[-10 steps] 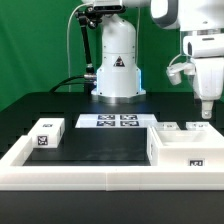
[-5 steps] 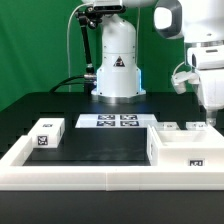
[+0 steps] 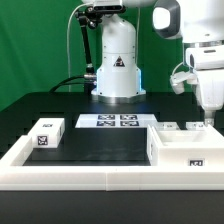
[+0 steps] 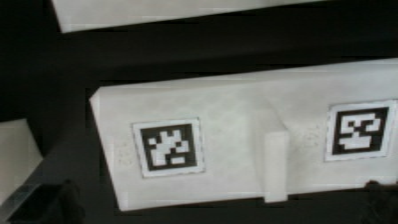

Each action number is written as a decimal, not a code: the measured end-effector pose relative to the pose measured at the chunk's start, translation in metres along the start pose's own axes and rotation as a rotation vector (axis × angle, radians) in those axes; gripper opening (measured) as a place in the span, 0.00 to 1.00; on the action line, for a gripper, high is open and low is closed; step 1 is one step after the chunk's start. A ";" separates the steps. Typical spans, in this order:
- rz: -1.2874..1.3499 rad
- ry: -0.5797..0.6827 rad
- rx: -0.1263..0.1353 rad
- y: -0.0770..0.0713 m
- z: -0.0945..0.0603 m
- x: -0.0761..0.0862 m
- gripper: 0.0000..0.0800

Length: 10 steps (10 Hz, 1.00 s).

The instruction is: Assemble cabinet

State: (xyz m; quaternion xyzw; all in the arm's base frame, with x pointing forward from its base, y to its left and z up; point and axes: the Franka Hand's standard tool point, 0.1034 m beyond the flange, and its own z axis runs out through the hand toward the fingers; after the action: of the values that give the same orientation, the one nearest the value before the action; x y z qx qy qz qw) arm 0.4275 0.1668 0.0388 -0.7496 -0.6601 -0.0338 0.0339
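Observation:
The white side (image 4: 228, 137) is edged by a dark gap (image 4: 231, 47), so it should come up alone when I lift by its raised line, leaving the large box standing.
The cabinet's large white box (image 3: 185, 150) stands at the exterior view's right, with small tags on its front and top. A small white tagged block (image 3: 45, 133) sits apart at the exterior view's left. My gripper (image 3: 207, 116) hangs just behind the back right of the large box, touching nothing. In the wrist view a separate white part (image 4: 231, 110) shows two tags and a raised ridge (image 4: 279, 165) between them. My gripper (image 4: 215, 200) is open and empty, with its dark fingertips (image 4: 64, 198) wide apart at either side of the separate white part.
The marker board (image 3: 117, 121) lies at the back middle in front of the robot's base (image 3: 116, 65). A long low white border rail (image 3: 90, 176) runs along the front and up the left side. Another white surface (image 4: 178, 10) lies beyond the separate white part in the wrist view.
My gripper has moved a little to the exterior view's right and slightly down behind the large box. In the last half second it has barely moved. The parts have not moved.

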 end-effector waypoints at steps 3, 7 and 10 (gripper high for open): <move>0.001 0.000 0.001 0.000 0.000 -0.001 1.00; 0.004 0.000 -0.001 0.001 0.000 -0.002 1.00; 0.005 0.003 0.011 -0.002 0.008 -0.001 1.00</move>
State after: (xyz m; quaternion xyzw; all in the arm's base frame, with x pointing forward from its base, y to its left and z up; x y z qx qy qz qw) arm 0.4251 0.1664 0.0308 -0.7511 -0.6583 -0.0315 0.0390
